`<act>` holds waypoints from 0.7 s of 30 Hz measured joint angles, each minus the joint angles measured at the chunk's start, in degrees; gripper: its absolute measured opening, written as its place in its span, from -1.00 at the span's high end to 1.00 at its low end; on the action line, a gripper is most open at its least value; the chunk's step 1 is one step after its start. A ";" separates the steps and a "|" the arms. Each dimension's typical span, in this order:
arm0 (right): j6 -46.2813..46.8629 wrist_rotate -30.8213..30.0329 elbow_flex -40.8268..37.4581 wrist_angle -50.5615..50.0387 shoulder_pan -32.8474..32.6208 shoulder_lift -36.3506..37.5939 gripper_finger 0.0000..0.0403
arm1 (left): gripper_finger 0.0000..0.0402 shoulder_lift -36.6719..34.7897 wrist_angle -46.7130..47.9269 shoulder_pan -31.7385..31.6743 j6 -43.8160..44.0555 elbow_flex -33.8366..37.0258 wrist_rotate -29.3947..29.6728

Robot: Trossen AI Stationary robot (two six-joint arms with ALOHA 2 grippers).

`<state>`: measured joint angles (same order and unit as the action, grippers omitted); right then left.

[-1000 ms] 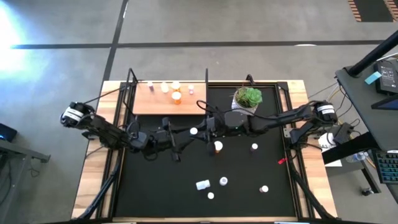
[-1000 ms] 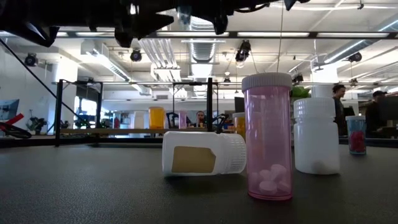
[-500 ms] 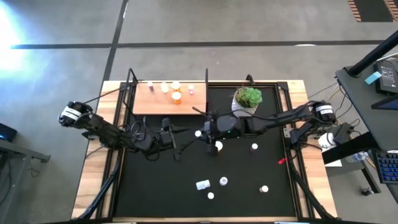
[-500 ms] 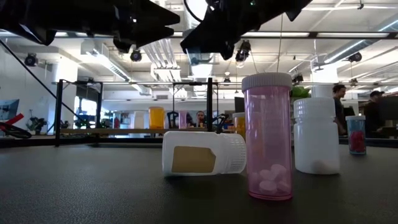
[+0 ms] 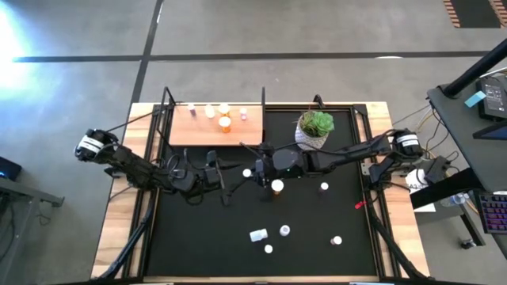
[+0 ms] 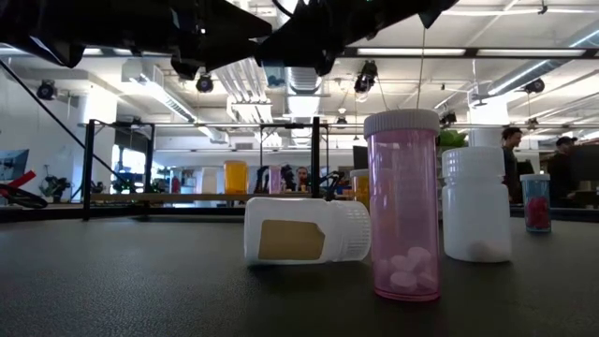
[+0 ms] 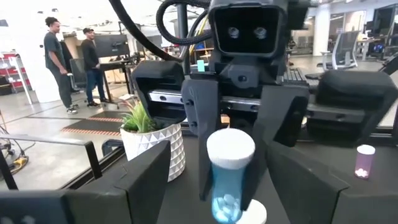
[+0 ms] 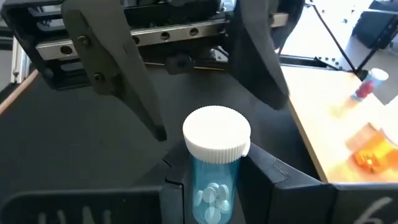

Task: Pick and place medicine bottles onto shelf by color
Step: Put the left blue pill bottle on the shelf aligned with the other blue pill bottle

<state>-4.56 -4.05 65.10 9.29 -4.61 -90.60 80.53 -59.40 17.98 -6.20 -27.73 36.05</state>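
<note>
Next, I take the bottle's body point(image 7: 227, 186) with my left gripper and carry the blue bottle to the shelf point(image 5: 207, 130), because the shelf is on my left gripper's side while my right gripper holds the bottle.
A small clear blue bottle point(image 8: 211, 186) with a white cap point(image 5: 247, 172) and white pills is in my shut right gripper point(image 8: 214, 180), above the middle of the black mat point(image 5: 198, 237). My left gripper point(image 5: 234, 172) is open and faces it from the left. Its fingers point(image 8: 118, 81) stand on either side of the bottle, farther off, touching nothing. The light-wood shelf point(image 5: 186, 131) at the far left carries several bottles, one of them orange point(image 5: 225, 123). An orange bottle point(image 5: 277, 186) stands on the mat just beside the grippers. My right gripper pinches the bottle's blue body point(image 8: 198, 186) just below the cap, between its two fingers. The fingers come about level from the table's right. The bottle stands upright in the hold, cap up, lifted clear of the mat.
Several more bottles stand or lie on the near part of the mat: a white one on its side point(image 6: 304, 231), a pink one point(image 6: 404, 206), a white one point(image 6: 475, 206). A potted plant point(image 5: 315, 127) stands far right of the shelf. A small red object point(image 5: 358, 205) lies on the mat.
My right gripper has carried the blue bottle a little toward the table's near edge and toward my left gripper, coming into the low view from above. The bottle has stayed upright in the hold.
</note>
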 joint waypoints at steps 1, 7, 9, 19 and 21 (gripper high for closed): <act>-0.56 0.00 0.51 0.01 -0.15 -0.33 0.61 | -0.24 0.00 -0.09 0.00 0.00 -0.01 -0.02; -1.69 -0.02 2.29 -0.27 -0.41 -2.13 0.61 | -0.23 0.08 -0.04 -0.02 0.00 -0.10 -0.15; -2.10 -0.01 2.82 -0.60 -0.41 -2.64 0.61 | -0.20 0.15 0.02 -0.02 0.00 -0.10 -0.13; -2.56 -0.65 4.85 -1.97 -0.38 -3.74 0.61 | 0.33 0.13 0.29 0.02 0.04 -0.12 -0.48; -2.63 -0.73 4.85 -2.17 -0.35 -3.57 0.61 | 0.42 0.13 0.85 0.02 0.76 -0.13 -0.63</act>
<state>-7.19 -4.78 69.95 7.11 -4.96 -94.17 80.66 -58.55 18.00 -5.43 -27.86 35.43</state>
